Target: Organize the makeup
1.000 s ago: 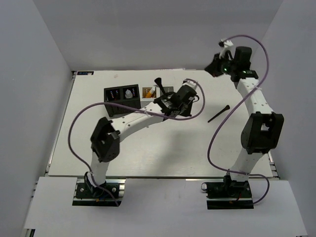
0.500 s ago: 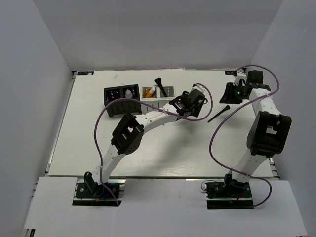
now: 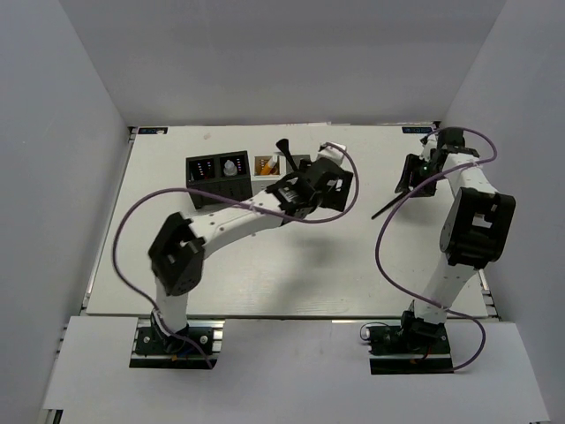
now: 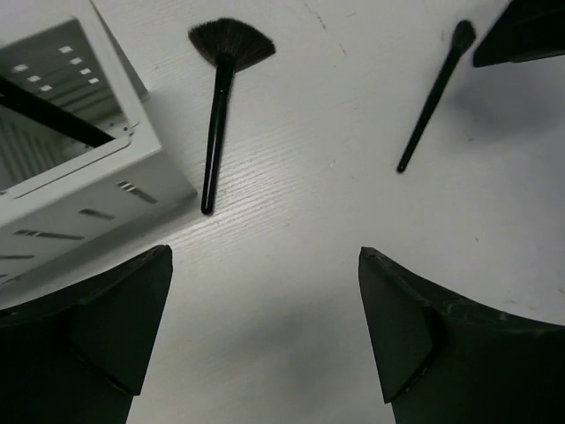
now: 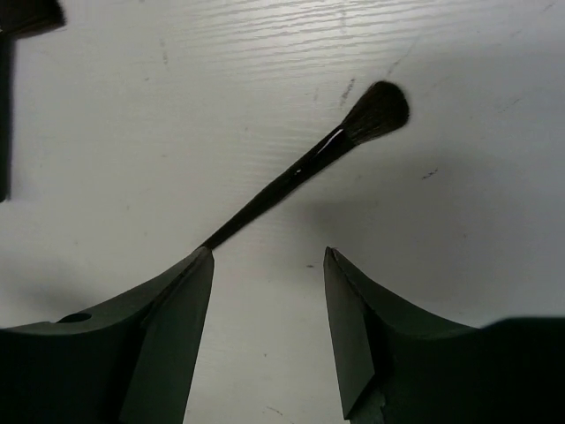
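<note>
My right gripper should go on moving toward the slim black brush (image 3: 387, 206) and its handle (image 5: 287, 182) before the open fingers are on both sides of the handle. The brush lies ahead of these fingers, clear of the fan brush.
A slim black brush (image 3: 389, 206) (image 5: 300, 168) (image 4: 433, 95) lies loose on the table. My right gripper (image 3: 411, 175) (image 5: 268, 253) hangs open just above it, the handle's end beside one fingertip, nothing between the jaws. A black fan brush (image 4: 217, 106) lies on the table beside the white organizer (image 4: 84, 190) (image 3: 305, 162). My left gripper (image 3: 325, 189) (image 4: 263, 256) is open and empty above bare table near it. Another black brush (image 3: 285, 151) stands in the white organizer next to an orange tube (image 3: 264, 165). The black organizer (image 3: 216, 189) holds a pale item (image 3: 231, 166).
White walls enclose the table on three sides. The right arm's purple cable (image 3: 381, 247) loops over the right half of the table. The left arm (image 3: 221, 225) stretches across the middle. Bare table (image 3: 291, 265) lies in front of the organizers.
Both grippers have gone from shut to open. The right arm came down from high at the back to just over the slim brush. The left gripper shifted slightly beside the white organizer.
</note>
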